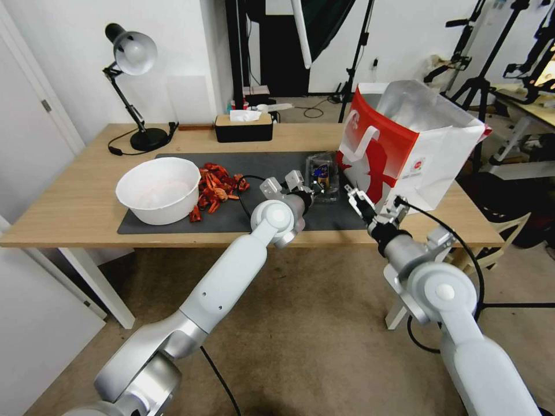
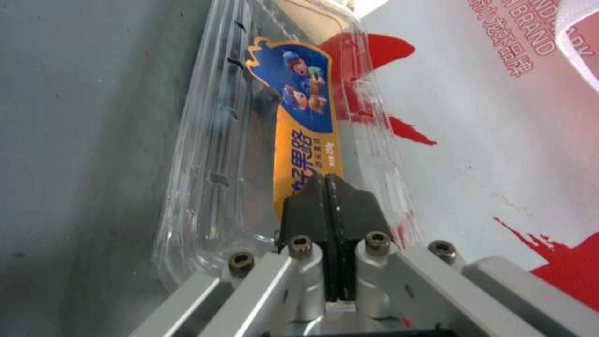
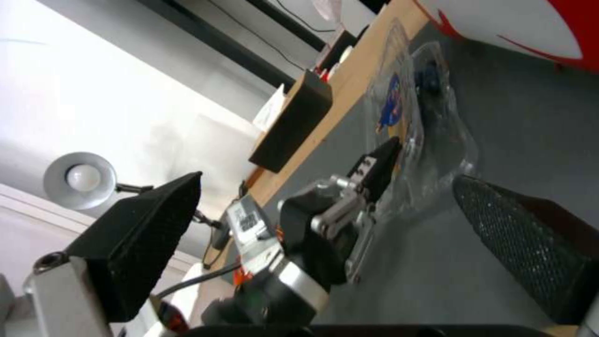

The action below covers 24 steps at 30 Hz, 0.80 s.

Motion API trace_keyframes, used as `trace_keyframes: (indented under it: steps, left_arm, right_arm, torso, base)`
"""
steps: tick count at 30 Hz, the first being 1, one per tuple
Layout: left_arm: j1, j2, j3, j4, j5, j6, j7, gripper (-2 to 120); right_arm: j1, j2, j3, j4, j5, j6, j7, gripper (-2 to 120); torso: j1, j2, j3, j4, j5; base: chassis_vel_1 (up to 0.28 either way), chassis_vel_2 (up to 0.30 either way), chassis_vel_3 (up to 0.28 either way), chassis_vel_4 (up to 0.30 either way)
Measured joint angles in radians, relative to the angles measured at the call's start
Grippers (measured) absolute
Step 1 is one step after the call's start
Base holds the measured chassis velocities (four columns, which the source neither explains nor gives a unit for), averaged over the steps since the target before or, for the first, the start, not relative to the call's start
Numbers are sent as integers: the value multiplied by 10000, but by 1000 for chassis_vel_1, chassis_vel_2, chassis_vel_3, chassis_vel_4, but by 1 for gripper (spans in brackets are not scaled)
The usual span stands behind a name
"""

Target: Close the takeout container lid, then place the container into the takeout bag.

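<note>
My gripper will lift the container (image 1: 324,178) and the container will stay shut, because the lid's thin rim leans over the container's rim and both rims will pinch together.
The clear takeout container (image 1: 322,173) lies on the grey mat right beside the red-and-white takeout bag (image 1: 404,144). Its lid (image 2: 250,117), which carries a yellow and blue label, stands tilted over the berry half (image 3: 430,79). My left gripper (image 1: 309,186) is shut, and its black fingertips (image 2: 327,201) press against the labelled lid with nothing between them. My right gripper (image 1: 355,199) hangs open just in front of the bag's near corner, a short way from the container. Its wide pads (image 3: 143,234) frame the left gripper (image 3: 381,164) and the container (image 3: 424,126). The bag's side (image 2: 499,140) rises right behind the lid.
A big white bowl (image 1: 159,188) and a heap of red pieces (image 1: 217,188) sit on the mat's left half (image 1: 248,167). A desk lamp (image 1: 136,58) and a black tissue box (image 1: 243,127) stand at the table's back. The table's front edge (image 1: 173,238) is close below the arms.
</note>
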Motion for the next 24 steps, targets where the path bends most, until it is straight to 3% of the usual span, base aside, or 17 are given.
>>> trace_keyframes:
  steps: [9,24]
  left_arm:
    - [-31,-6,24,-2,1,-2,-6,0]
    - [-28,15,26,-3,3,-3,-6,0]
  right_arm:
    - [1193,-149,-416,-806,154,-454,386,100]
    - [1754,-218,-596,-1121,143,-586,632,100]
  torso:
    - [-1,2,0,0,0]
    - [-1,2,0,1,0]
  base:
    - [0,0,0,0]
    - [0,0,0,0]
